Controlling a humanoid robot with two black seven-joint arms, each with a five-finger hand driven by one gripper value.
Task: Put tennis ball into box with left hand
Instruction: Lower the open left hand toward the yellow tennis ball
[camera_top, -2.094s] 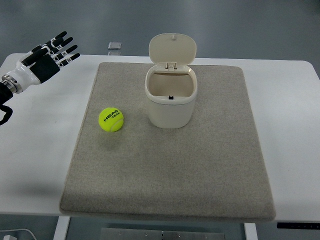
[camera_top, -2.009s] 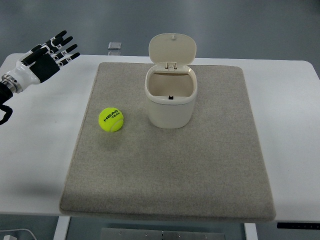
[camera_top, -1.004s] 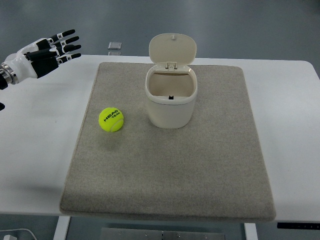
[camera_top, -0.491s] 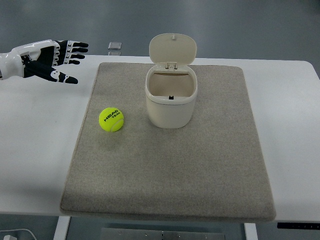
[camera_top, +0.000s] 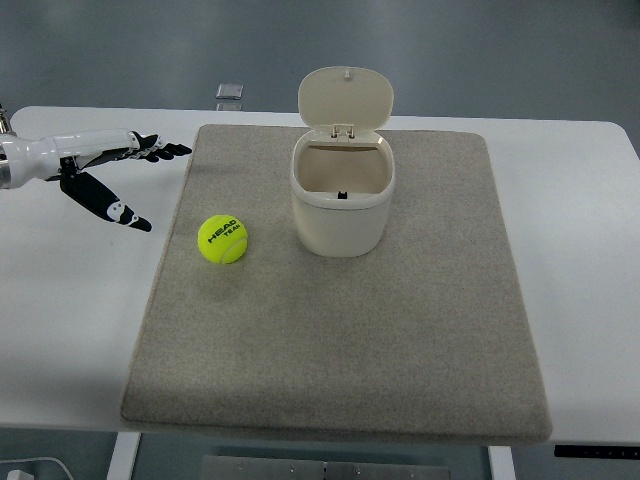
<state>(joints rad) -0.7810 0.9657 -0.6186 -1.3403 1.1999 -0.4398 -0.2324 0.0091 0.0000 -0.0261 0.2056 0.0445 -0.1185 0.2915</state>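
My left gripper should keep moving in until its fingers are on both sides of the tennis ball (camera_top: 222, 240), because the gap of my left gripper (camera_top: 152, 186) is wider than the ball and the way is clear.
A yellow-green tennis ball (camera_top: 222, 239) with black print lies on the left part of the grey mat (camera_top: 340, 330). To its right stands a cream box (camera_top: 340, 197) with its hinged lid tipped up and its inside bare. My left hand (camera_top: 120, 178) reaches in from the left edge, up and to the left of the ball, well apart from it. Its fingers are spread wide, thumb pointing down toward the ball, and it holds nothing. The right arm does not show.
The mat lies on a white table (camera_top: 70, 300). A small grey square object (camera_top: 229, 92) sits at the table's far edge, behind the mat's left corner.
My left hand has come down and to the right toward the ball, turning edge-on with its thumb spread out below. Ball and box have not moved.
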